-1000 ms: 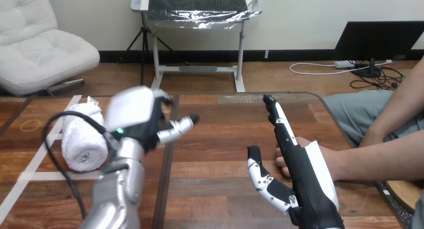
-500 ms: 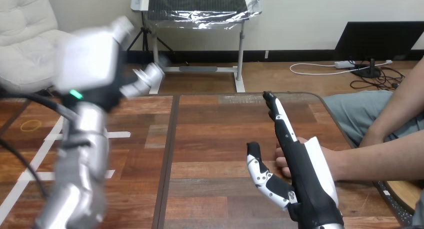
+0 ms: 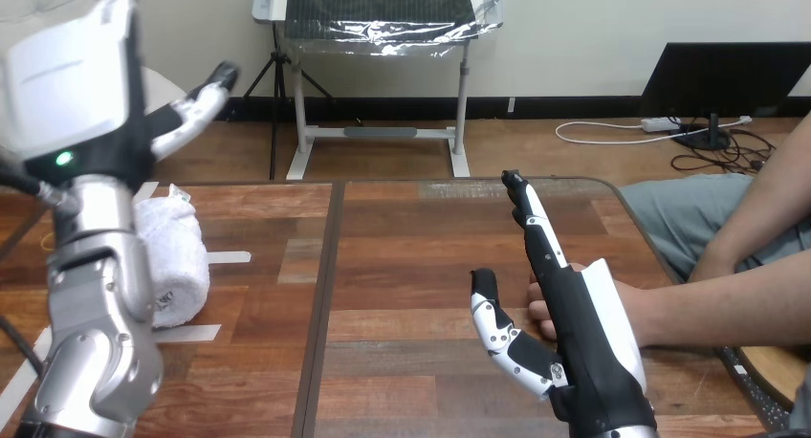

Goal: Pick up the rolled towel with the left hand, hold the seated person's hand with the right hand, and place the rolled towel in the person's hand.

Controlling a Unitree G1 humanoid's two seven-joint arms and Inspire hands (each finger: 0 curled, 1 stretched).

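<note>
The rolled towel's near end [image 3: 182, 306] is snugly rounded, so I expect the rolled towel to swing around in one piece and stay rolled up when the robot turns it.
The white rolled towel [image 3: 172, 256] lies on the wooden table [image 3: 402, 266] at the left, partly hidden behind my left forearm. My left hand [image 3: 86, 94] is raised high above it, open, thumb stretched out, holding nothing. My right hand [image 3: 574, 333] stands edge-up at the right, open, fingers straight and pointing away from me, thumb spread out to the left. The person's hand [image 3: 545, 314] rests on the table right behind my right palm, touching or nearly touching it; my fingers are not curled round it.
White tape lines [image 3: 225, 258] mark the table around the towel. A yellow rubber band [image 3: 46, 237] lies at the far left, mostly hidden. The person's forearm [image 3: 727, 309] runs in from the right edge. A dark seam [image 3: 320, 295] splits the tabletop.
My left hand has risen from just beside the towel to high above it. My right hand and the person's hand have stayed put.
</note>
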